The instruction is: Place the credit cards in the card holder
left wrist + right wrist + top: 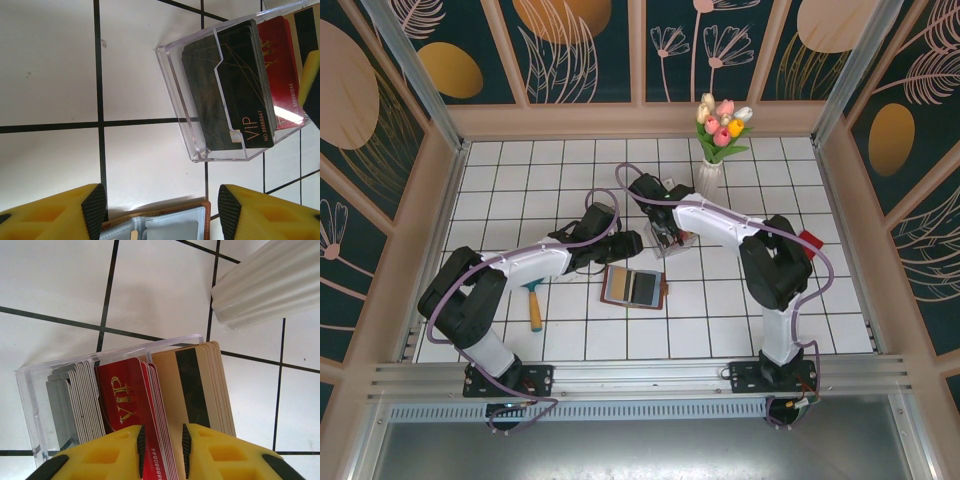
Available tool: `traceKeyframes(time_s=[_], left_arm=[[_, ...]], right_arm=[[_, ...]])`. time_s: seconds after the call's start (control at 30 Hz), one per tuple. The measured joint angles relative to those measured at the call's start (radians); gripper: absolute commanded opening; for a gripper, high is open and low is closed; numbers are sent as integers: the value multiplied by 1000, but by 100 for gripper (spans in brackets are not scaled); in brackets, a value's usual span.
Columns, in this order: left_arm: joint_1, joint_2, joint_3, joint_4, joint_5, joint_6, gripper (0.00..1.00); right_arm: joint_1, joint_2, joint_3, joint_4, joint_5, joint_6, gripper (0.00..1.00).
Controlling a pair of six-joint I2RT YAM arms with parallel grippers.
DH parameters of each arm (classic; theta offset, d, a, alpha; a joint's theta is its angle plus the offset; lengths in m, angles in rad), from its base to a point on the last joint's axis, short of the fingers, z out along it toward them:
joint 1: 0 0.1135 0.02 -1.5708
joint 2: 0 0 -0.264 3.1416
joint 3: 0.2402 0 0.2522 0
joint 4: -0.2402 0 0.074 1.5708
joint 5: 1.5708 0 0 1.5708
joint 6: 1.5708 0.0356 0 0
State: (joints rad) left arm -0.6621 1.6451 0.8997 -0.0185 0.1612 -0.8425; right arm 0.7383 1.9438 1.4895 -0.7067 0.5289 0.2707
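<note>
The red cards stand packed together (156,410) between the fingers of my right gripper. Next, my right gripper narrows its opening, separates the front red card (121,392) from the stack and grips that card alone.
The card holder (634,287) lies open on the tiles, brown with grey pockets; its edge (170,222) shows in the left wrist view. The credit cards stand on edge in a clear plastic box (672,246): red ones (127,395), tan ones with a black stripe (195,385) and black VIP ones (235,90). My right gripper (161,450) is over the box, open. Its pads are still above the red cards, which stand clear of both pads. My left gripper (157,210) hangs open over the holder's far edge, holding nothing.
A ribbed white vase (710,176) of tulips stands just behind the box, close to my right gripper (667,238). A hammer with a teal head and an orange-yellow handle (534,300) lies left of the holder, under my left arm. Wooden walls enclose the tiled floor.
</note>
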Motion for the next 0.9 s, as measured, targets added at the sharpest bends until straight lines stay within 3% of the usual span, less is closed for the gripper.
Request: traceKeyframes(time_s=[0.4, 0.9], left_arm=[[0, 11, 0, 0, 14, 0, 64], [0, 18, 0, 0, 15, 0, 64]], right_arm=[[9, 51, -15, 4, 53, 8, 29], [10, 41, -16, -2, 99, 24, 12]])
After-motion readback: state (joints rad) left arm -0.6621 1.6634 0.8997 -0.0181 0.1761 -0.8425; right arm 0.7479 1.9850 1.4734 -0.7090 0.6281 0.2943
